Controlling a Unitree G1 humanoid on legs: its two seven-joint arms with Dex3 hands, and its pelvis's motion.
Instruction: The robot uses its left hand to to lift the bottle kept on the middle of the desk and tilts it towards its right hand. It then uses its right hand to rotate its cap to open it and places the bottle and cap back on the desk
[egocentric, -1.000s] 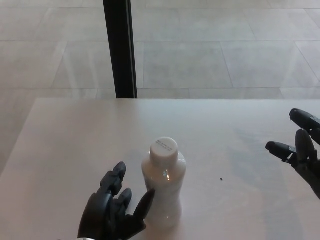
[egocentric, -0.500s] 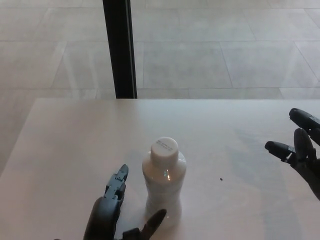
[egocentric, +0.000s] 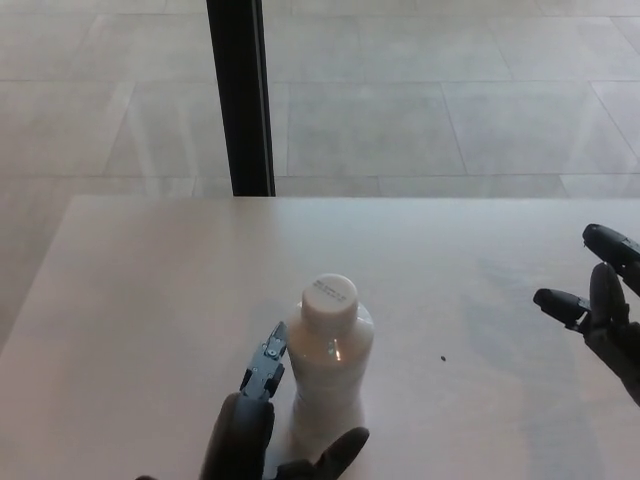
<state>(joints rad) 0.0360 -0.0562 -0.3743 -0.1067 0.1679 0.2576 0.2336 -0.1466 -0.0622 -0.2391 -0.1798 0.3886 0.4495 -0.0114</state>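
The white cap (egocentric: 330, 293) has a deep round side (egocentric: 329, 317) that reaches down the neck, so when I rotate the cap, it will need several turns before it comes off whole.
A white bottle (egocentric: 329, 375) with a white cap (egocentric: 330, 295) stands upright near the front middle of the pale desk (egocentric: 150, 290). My left hand (egocentric: 262, 430) is at the bottle's left and front, fingers apart, one finger reaching up along the bottle's left side and the thumb reaching across in front of its lower part. It touches or nearly touches the bottle; I cannot tell which. My right hand (egocentric: 598, 315) hovers over the desk's right edge, open, far from the bottle.
A black vertical post (egocentric: 240, 95) rises behind the desk's far edge, with tiled floor beyond. A tiny dark speck (egocentric: 442, 357) lies on the desk right of the bottle.
My left hand has shifted right, closer around the bottle's left side and front. The bottle and the right hand have barely moved.
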